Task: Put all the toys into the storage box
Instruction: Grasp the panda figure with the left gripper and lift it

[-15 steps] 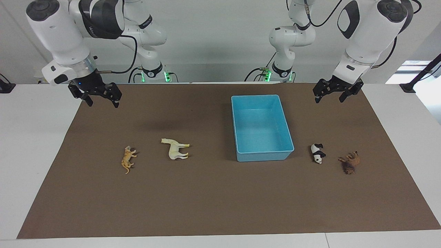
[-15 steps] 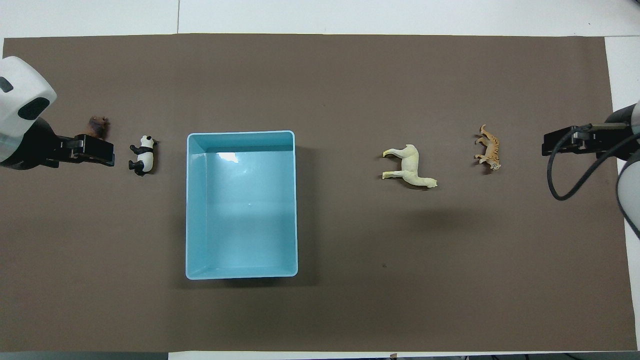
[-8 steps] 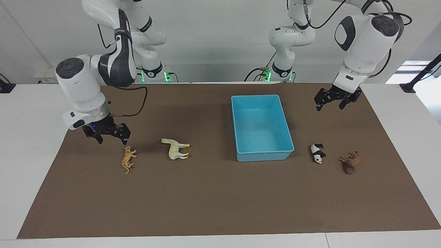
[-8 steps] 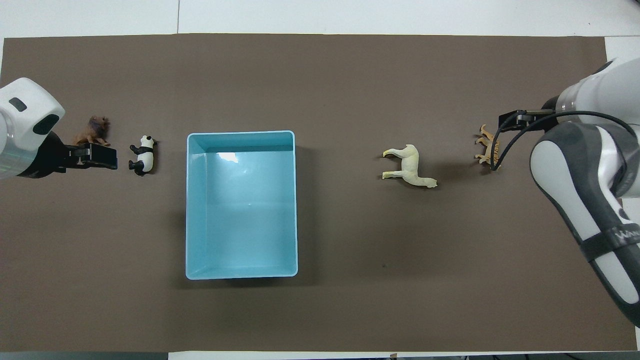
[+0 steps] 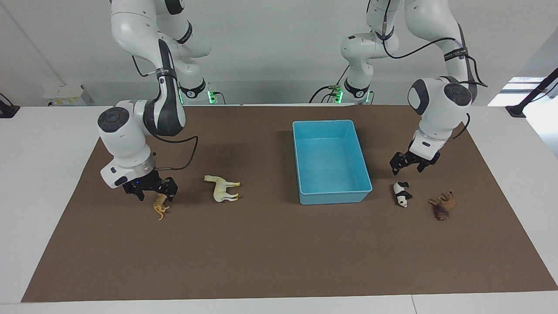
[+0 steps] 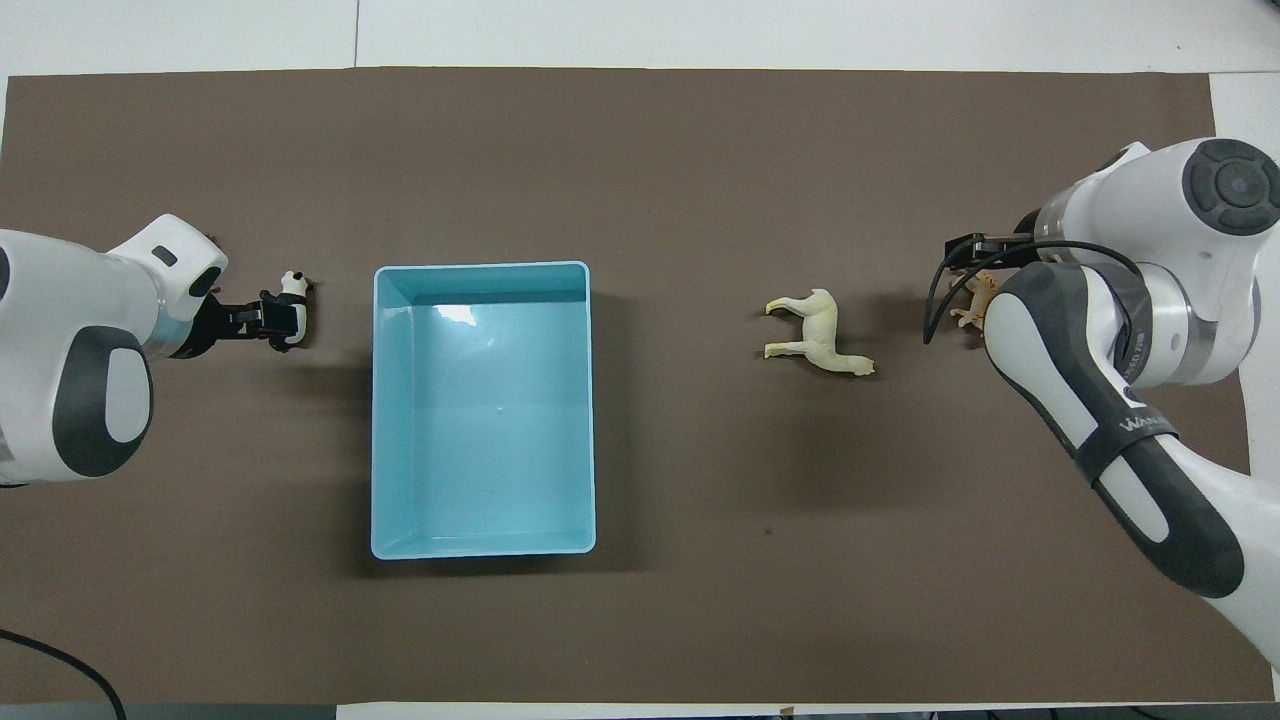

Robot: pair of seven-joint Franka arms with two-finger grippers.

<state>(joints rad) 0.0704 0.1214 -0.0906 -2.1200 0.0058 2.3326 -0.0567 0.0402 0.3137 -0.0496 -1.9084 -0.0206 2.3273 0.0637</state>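
My left gripper should go on going down until its open fingers straddle the panda, then close, since the panda's body (image 5: 401, 193) lies under them, clear of the lion (image 5: 442, 206).
The light blue storage box (image 5: 300, 165) stands empty on the brown mat, also in the overhead view (image 6: 480, 267). My right gripper (image 5: 155, 195) is open above the orange tiger (image 5: 160, 209), apart from it; the tiger peeks out beside the arm in the overhead view (image 6: 982, 292). The cream horse (image 5: 222, 188) lies between the tiger and the box. My left gripper (image 5: 407, 169) is open just above the panda (image 5: 402, 194), apart from it. The dark brown lion (image 5: 442, 205) lies beside the panda, hidden by the left arm in the overhead view.
The brown mat (image 5: 279, 253) covers most of the white table. All four toys lie in a row level with the box end farther from the robots. The horse (image 6: 820, 335) and panda (image 6: 292, 300) also show from overhead.
Both arms have come down and forward. The right gripper dropped from high near the mat's edge to above the tiger. The left gripper moved over the panda. No toy has moved.
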